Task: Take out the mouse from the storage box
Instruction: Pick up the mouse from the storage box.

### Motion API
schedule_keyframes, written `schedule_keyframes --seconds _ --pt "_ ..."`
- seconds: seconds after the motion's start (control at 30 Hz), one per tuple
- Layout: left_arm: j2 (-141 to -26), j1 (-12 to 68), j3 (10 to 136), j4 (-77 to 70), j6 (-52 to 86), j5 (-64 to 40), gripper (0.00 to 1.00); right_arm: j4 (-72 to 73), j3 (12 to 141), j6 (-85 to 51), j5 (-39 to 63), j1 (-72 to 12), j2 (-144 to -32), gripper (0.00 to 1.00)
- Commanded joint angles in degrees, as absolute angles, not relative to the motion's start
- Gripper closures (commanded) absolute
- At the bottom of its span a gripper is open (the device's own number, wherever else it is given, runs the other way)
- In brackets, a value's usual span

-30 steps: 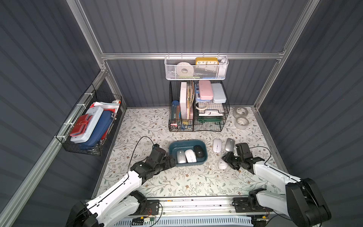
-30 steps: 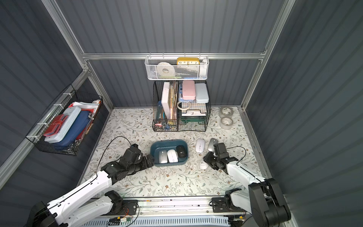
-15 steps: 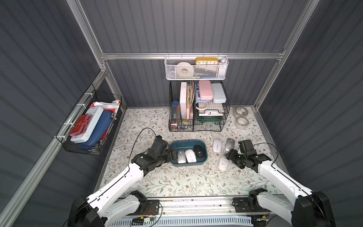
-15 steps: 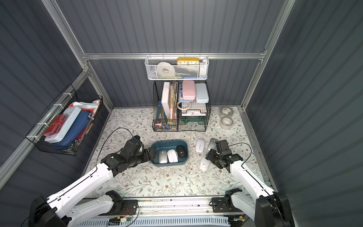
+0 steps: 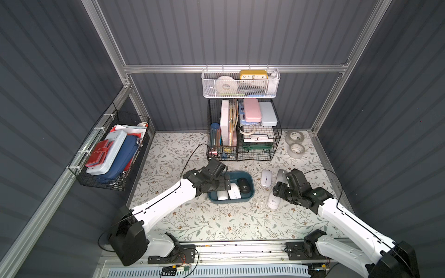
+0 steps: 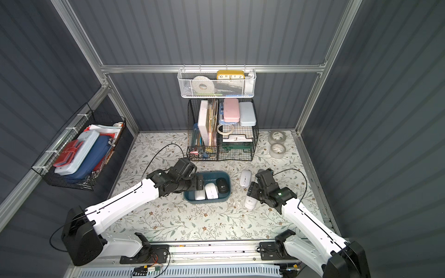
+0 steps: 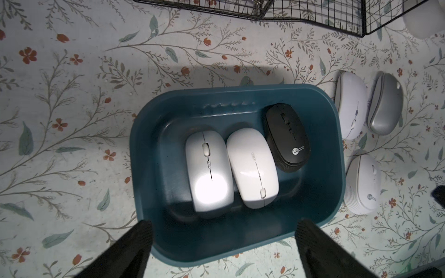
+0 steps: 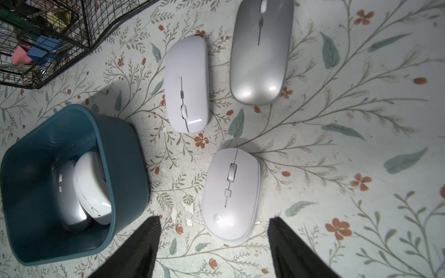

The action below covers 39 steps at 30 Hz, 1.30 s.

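Observation:
The robot's left gripper should lift the silver mouse (image 5: pixel 222 195) to the clear spot (image 7: pixel 74 157) beside the storage box's end farthest from the right gripper, because the mouse lies at that end.
The teal storage box (image 5: pixel 231 201) (image 6: pixel 207 201) sits mid-table with three mice inside: a silver mouse (image 7: pixel 208 173), a white mouse (image 7: pixel 251 168) and a black mouse (image 7: pixel 286 137). My left gripper (image 7: pixel 222 231) (image 5: pixel 224 184) hovers open over the box's left end, its fingers apart above the box, holding nothing. To the right of the box lie a slim white mouse (image 8: pixel 185 84), a grey mouse (image 8: pixel 261 53) and a rounded white mouse (image 8: pixel 231 195) (image 5: pixel 273 201). My right gripper (image 8: pixel 214 226) (image 5: pixel 277 191) is open, its fingers standing apart on either side of the rounded mouse's near end.
Black wire baskets (image 5: pixel 243 134) full of stationery stand behind the box. Two tape rolls (image 5: pixel 296 150) lie at the back right. A white mesh basket (image 5: pixel 240 84) hangs on the back wall and a black wire basket (image 5: pixel 108 154) on the left wall.
My right gripper has opened and let go of the rounded white mouse, which now rests on the table. My left arm has moved right, over the box's left end.

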<state>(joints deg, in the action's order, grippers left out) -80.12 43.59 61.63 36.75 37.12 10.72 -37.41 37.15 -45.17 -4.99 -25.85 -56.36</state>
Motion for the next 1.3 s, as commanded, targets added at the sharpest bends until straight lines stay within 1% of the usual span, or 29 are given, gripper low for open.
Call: schedule_keyframes --seconds 0.0,0.13,0.53,0.67,0.93,1.27 --pt "-83.9 44.3 63.5 39.3 35.1 10.2 0.03 -37.6 38.3 -44.4 -8.9 -27.5 -55.0 0.24" --pt "-87.9 44.5 65.1 41.3 34.9 12.8 0.04 -37.8 38.3 -43.8 -9.1 -28.2 -54.5 0.23" --pt "-97.4 45.1 68.2 42.8 35.4 15.4 0.16 -35.6 35.7 -44.7 -8.5 -28.3 -54.3 0.23" --pt "-100.2 45.2 69.6 44.3 36.7 16.8 0.17 -35.5 35.4 -44.9 -8.3 -28.4 -54.5 0.23" --pt "-104.2 45.8 70.0 43.4 37.7 15.7 0.17 -34.9 35.2 -45.0 -7.8 -28.5 -54.8 0.23" --pt "-106.3 46.0 70.3 43.6 39.0 16.9 0.18 -33.2 34.6 -45.5 -6.3 -28.7 -56.3 0.23"
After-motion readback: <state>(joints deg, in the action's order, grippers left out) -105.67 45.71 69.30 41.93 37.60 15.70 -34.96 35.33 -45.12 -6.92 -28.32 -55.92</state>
